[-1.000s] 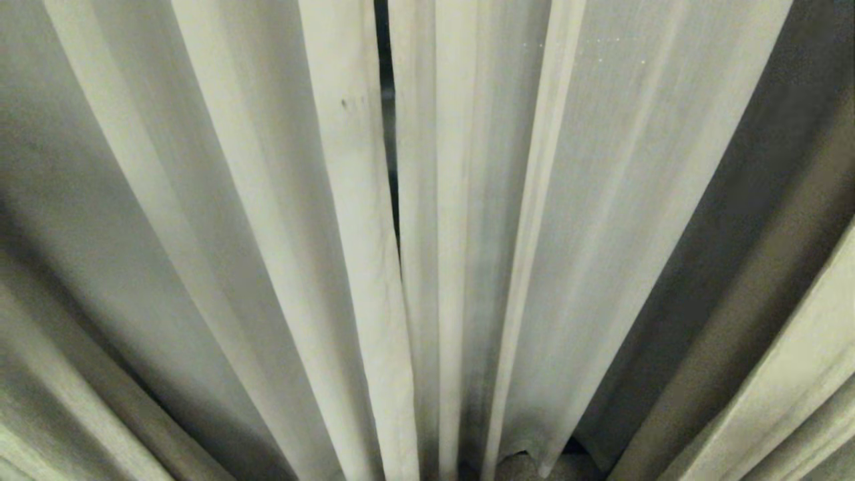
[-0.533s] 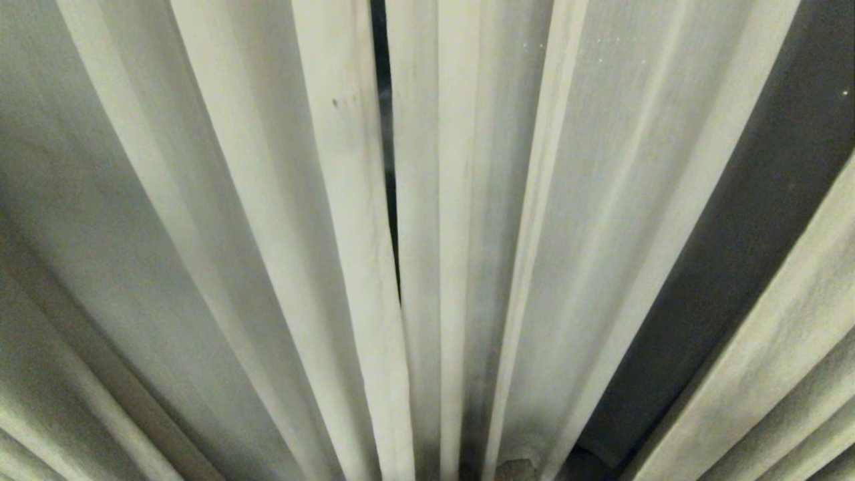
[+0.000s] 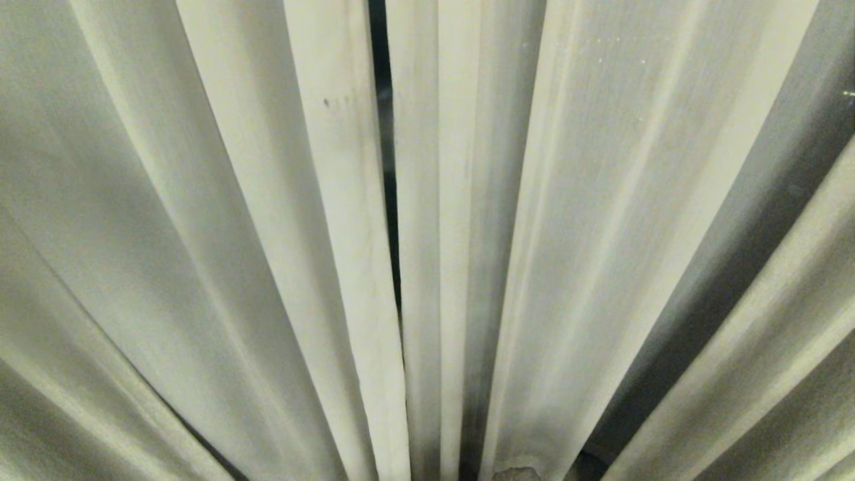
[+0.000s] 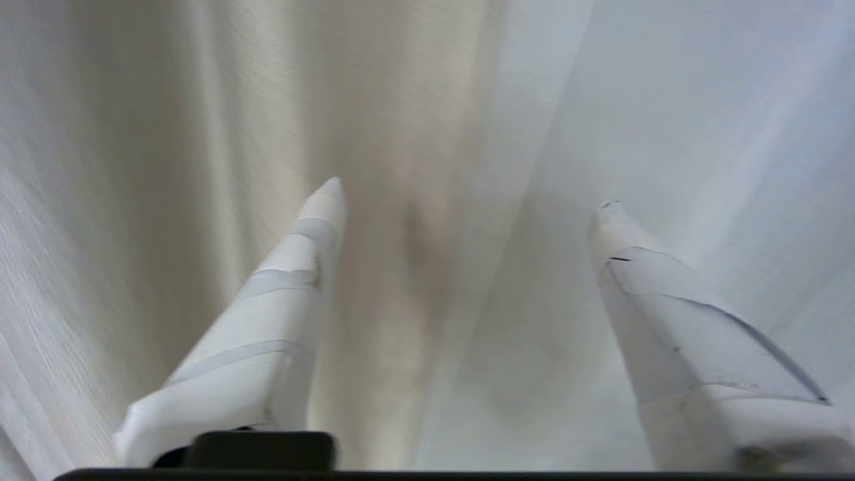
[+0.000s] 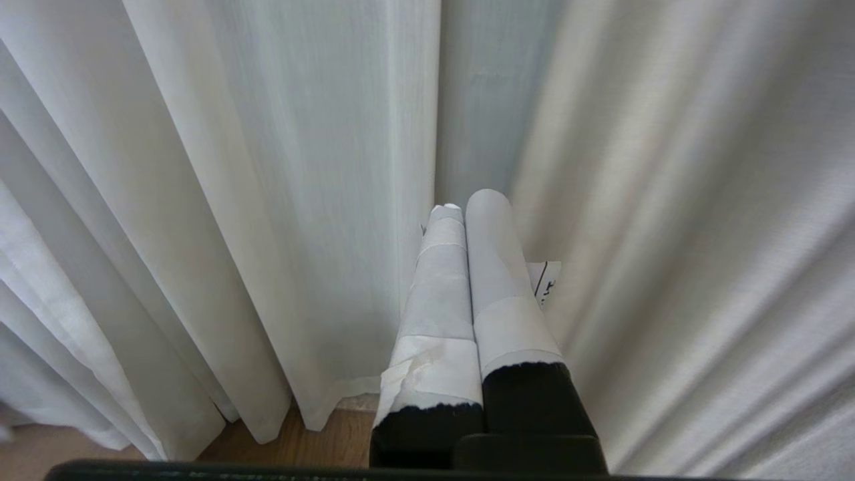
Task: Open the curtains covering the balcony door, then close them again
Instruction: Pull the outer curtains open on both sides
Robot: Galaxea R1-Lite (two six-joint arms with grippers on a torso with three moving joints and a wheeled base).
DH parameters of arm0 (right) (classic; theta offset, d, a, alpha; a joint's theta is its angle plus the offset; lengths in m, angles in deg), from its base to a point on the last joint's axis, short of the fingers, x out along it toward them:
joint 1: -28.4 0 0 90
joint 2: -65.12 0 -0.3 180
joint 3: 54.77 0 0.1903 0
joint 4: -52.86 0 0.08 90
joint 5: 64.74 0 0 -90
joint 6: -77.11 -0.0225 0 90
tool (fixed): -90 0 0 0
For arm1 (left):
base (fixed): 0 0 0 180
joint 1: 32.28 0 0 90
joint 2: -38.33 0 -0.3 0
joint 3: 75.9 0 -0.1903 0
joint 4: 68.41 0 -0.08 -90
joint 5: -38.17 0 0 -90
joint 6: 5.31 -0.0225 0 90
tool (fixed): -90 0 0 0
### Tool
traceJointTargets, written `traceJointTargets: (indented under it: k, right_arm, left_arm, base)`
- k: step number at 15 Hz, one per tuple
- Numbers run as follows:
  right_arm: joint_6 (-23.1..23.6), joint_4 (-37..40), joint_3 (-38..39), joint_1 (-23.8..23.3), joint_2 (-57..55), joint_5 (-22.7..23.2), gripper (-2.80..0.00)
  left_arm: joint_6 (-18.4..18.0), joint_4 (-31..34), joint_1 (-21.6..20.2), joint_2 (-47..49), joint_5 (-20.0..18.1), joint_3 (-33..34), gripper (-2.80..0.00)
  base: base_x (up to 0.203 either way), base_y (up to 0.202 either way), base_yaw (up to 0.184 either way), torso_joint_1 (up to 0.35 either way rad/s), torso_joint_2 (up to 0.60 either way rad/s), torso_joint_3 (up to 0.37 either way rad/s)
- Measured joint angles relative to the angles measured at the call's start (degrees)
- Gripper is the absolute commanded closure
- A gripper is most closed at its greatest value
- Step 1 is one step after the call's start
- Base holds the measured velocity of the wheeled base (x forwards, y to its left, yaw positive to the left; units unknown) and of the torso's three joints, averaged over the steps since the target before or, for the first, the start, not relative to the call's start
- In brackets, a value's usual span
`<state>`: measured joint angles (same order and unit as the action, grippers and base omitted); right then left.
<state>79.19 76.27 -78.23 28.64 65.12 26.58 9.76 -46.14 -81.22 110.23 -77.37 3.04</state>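
Observation:
The cream curtain (image 3: pixel 136 373) has darker folds over it at its sides, so I expect the outer curtain (image 3: pixel 72 397) to slide aside and show more cream curtain when I push it outward.
Cream curtains (image 3: pixel 574 200) hang in long vertical folds and fill the head view; neither arm shows there. Two hemmed edges meet at the middle, leaving a thin dark slit (image 3: pixel 383 113). The balcony door is hidden behind the fabric. In the left wrist view my left gripper (image 4: pixel 469 194) is open, its white fingers (image 4: pixel 294 280) spread wide with nothing between them, and curtain folds (image 4: pixel 414 120) lie just beyond the tips. My right gripper (image 5: pixel 467 200) is shut and empty, pointing at the curtain (image 5: pixel 320 167) near its lower hem.
Wooden floor (image 5: pixel 294 441) shows under the curtain hems in the right wrist view. A darker, shaded fold (image 3: pixel 755 220) runs diagonally at the right of the head view.
The curtain folds have swayed: the left hem with its small dark specks has drifted left, and the pale folds at the lower right have swung in over the dark fold.

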Motion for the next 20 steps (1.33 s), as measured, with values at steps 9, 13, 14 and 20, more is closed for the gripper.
traceJointTargets:
  k: [9, 13, 14, 20]
  right_arm:
    - [0.0, 0.0, 0.0, 0.0, 0.0, -0.02, 0.0]
    - [-0.04, -0.01, 0.0, 0.0, 0.0, -0.02, 0.0]
    - [0.0, 0.0, 0.0, 0.0, 0.0, -0.02, 0.0]
    - [-0.05, 0.0, 0.0, 0.0, 0.0, -0.05, 0.0]
  left_arm:
    - [-0.13, -0.11, 0.08, -10.12, -0.03, 10.93, 0.0]
    - [-0.16, -0.53, 1.47, -11.21, -0.19, 12.82, 0.0]
    - [-0.16, -0.66, 1.87, -11.45, -0.17, 13.51, 0.0]
    - [-0.3, -1.51, 5.41, -14.28, -0.19, 18.79, 0.0]
  base:
    - [0.0, 0.0, 0.0, 0.0, 0.0, 0.0]
    - [0.0, 0.0, 0.0, 0.0, 0.0, 0.0]
    - [0.0, 0.0, 0.0, 0.0, 0.0, 0.0]
    - [0.0, 0.0, 0.0, 0.0, 0.0, 0.0]
